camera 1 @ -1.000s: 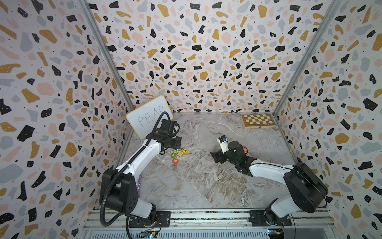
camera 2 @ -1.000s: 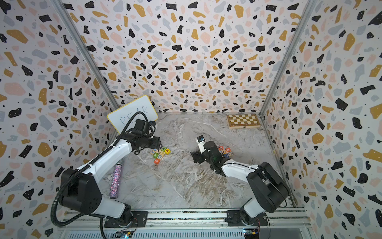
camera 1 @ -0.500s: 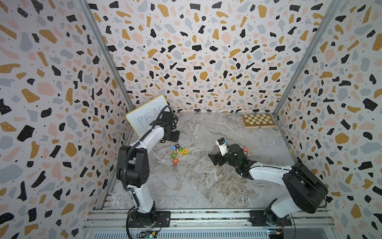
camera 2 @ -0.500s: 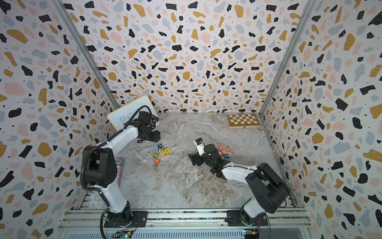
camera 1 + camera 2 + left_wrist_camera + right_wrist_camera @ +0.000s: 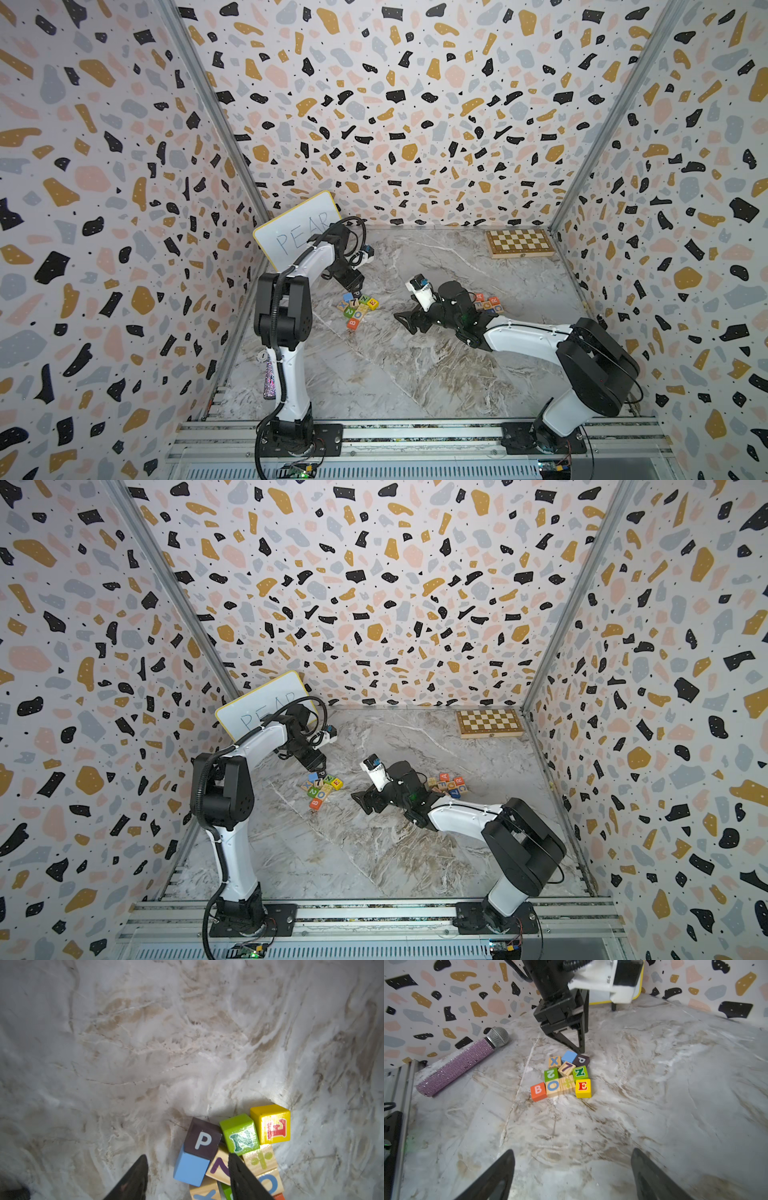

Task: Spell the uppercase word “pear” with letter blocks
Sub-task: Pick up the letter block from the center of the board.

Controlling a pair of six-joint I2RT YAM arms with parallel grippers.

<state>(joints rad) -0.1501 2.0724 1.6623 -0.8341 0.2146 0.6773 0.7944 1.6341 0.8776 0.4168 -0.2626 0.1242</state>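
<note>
The cluster's back edge (image 5: 570, 1056) has my open left gripper hanging over it, so my right gripper should move away while my left gripper takes out the P block (image 5: 581, 1060) first.
A cluster of letter blocks lies left of centre. At its back sits the dark P block (image 5: 202, 1139) (image 5: 581, 1060) (image 5: 356, 294), and at its right end the yellow E block (image 5: 272, 1126) (image 5: 583, 1087) (image 5: 372, 303). The orange-red A block (image 5: 480, 296) (image 5: 444, 776) and R block (image 5: 493, 300) (image 5: 459, 780) lie in a small group behind my right wrist. My left gripper (image 5: 187, 1156) (image 5: 355, 286) is open, tips low at the cluster's back edge, with the P block and a blue block (image 5: 190, 1167) between its fingers, ungripped. My right gripper (image 5: 572, 1151) (image 5: 405, 320) is open and empty, low over bare table, facing the cluster.
Blocks B (image 5: 538, 1090), O (image 5: 553, 1085), N (image 5: 580, 1072) and several others fill the cluster. A purple microphone (image 5: 463, 1061) lies by the left wall. A whiteboard (image 5: 291, 237) leans in the back left corner. A chessboard (image 5: 519, 243) lies back right.
My left arm's lower links have swung upright, and its gripper drew back toward the whiteboard, then came down at the cluster again. My right gripper has slid left toward the cluster.
</note>
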